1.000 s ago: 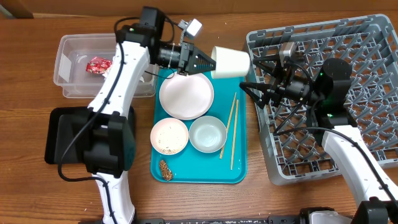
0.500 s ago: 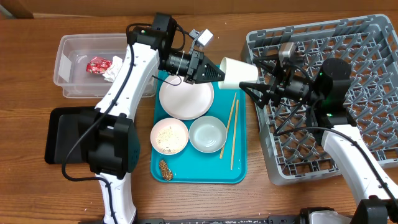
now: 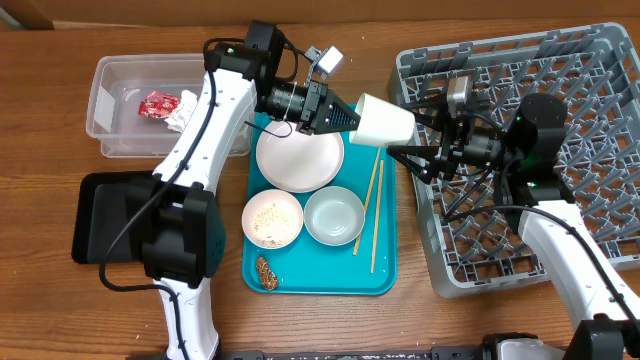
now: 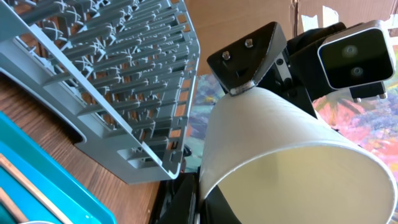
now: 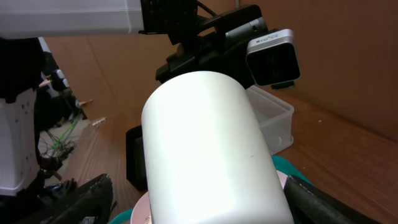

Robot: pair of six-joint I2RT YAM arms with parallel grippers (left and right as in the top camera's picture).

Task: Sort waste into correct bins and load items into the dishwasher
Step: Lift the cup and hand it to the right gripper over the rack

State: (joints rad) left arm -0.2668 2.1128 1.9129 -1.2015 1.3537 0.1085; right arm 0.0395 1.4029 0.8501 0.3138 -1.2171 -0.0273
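Note:
The white cup's rim is in my left gripper, short of the grey dish rack, so my right gripper should grab the cup's base end and load the cup.
My left gripper is shut on the rim of the white cup and holds it on its side in the air, between the teal tray and the grey dish rack. My right gripper is open, with a finger on each side of the cup's base end. The cup fills the right wrist view and the left wrist view. The white plate, two small bowls and the chopsticks lie on the teal tray. The red wrapper and napkin lie in the clear tub.
The teal tray also holds a brown food lump. Rice grains lie in the left bowl. The black tray sits at the front left under my left arm. The rack's near corner shows in the left wrist view.
My left arm has carried the cup to the right, toward the rack. My right gripper has stayed nearly in place, and its open fingers now flank the cup.

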